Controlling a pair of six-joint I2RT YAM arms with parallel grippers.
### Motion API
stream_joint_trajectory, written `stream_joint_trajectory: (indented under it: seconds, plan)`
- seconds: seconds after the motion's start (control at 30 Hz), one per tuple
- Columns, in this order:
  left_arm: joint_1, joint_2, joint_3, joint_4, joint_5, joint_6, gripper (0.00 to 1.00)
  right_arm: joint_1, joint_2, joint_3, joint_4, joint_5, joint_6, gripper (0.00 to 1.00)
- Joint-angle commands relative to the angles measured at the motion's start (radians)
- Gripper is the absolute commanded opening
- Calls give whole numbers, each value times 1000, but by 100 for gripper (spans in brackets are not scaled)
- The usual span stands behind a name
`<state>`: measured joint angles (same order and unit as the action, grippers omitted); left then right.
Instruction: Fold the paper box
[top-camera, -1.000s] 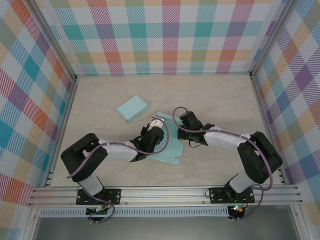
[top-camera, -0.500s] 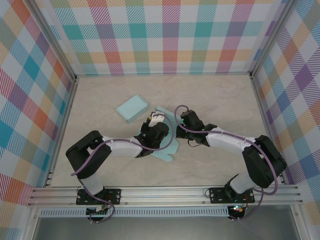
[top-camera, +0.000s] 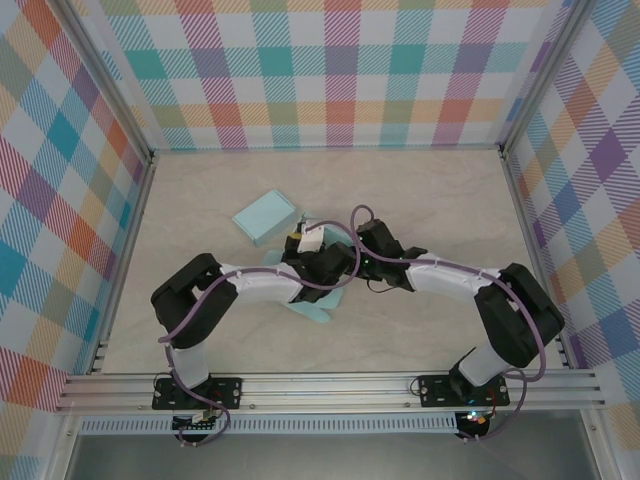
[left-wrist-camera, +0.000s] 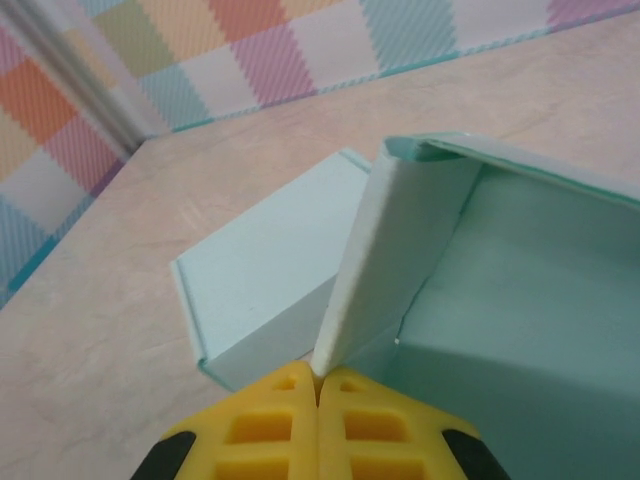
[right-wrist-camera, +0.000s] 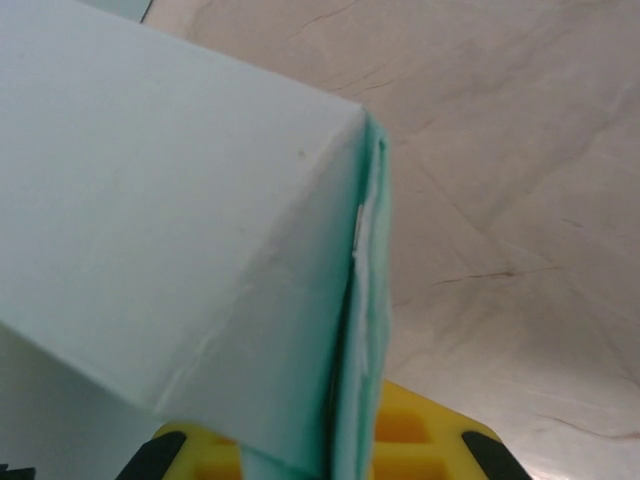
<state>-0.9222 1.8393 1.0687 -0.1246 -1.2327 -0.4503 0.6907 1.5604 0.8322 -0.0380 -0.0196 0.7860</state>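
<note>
The box sits crooked against the robot's left gripper, so the left gripper should move back from the box's side flap (left-wrist-camera: 362, 255) and the right gripper should straighten the box (right-wrist-camera: 350, 290).
The light teal paper box (top-camera: 312, 304) sits half-formed at the table's middle, mostly hidden under both wrists. My left gripper (top-camera: 291, 236) is shut on the lower edge of an upright side flap (left-wrist-camera: 392, 240); the yellow fingertips (left-wrist-camera: 285, 400) meet around the card, and the box's inside (left-wrist-camera: 520, 310) opens to the right. My right gripper (top-camera: 354, 262) comes in from the right and is shut on a doubled wall (right-wrist-camera: 365, 330) of the same box, with its yellow fingers (right-wrist-camera: 425, 435) on either side and the box's broad face (right-wrist-camera: 170, 210) to the left.
A second, finished teal box (top-camera: 265, 216) lies closed just behind and left of the work, also seen close by as a flat lid (left-wrist-camera: 265, 285). Plaid walls enclose the beige table (top-camera: 440, 200) on three sides, with aluminium rails along the edges.
My left gripper has closed onto the flap and moved right and back toward the right gripper. The half-formed box has shifted left and turned a little on the table.
</note>
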Motion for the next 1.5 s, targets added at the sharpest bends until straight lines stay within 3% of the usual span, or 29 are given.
stream_joint_trajectory:
  seconds: [0.0,0.1,0.13,0.17,0.33,0.67,1.17,1.47]
  plan:
    - [51,56,167,-591,-229,-501,0,19,34,21,-33,-92,25,0]
    - [50,183,352,-1275,-346,-1103,0,22,42,34,-39,-82,25,0]
    - [42,232,402,-1510,-386,-1358,0,24,43,35,-39,-76,24,0]
    - [31,274,425,-1666,-439,-1474,0,24,44,39,-46,-68,23,0]
    - [-19,256,419,-1670,-507,-1471,0,24,53,52,-91,-19,6,0]
    - [-38,166,383,-1672,-508,-1488,0,24,44,56,-115,25,-19,0]
    - [-110,-190,212,-1672,-510,-1562,0,1,42,92,-209,114,-82,0]
    - [-113,-541,122,-1670,-510,-1559,0,-19,-15,109,-239,128,-151,0]
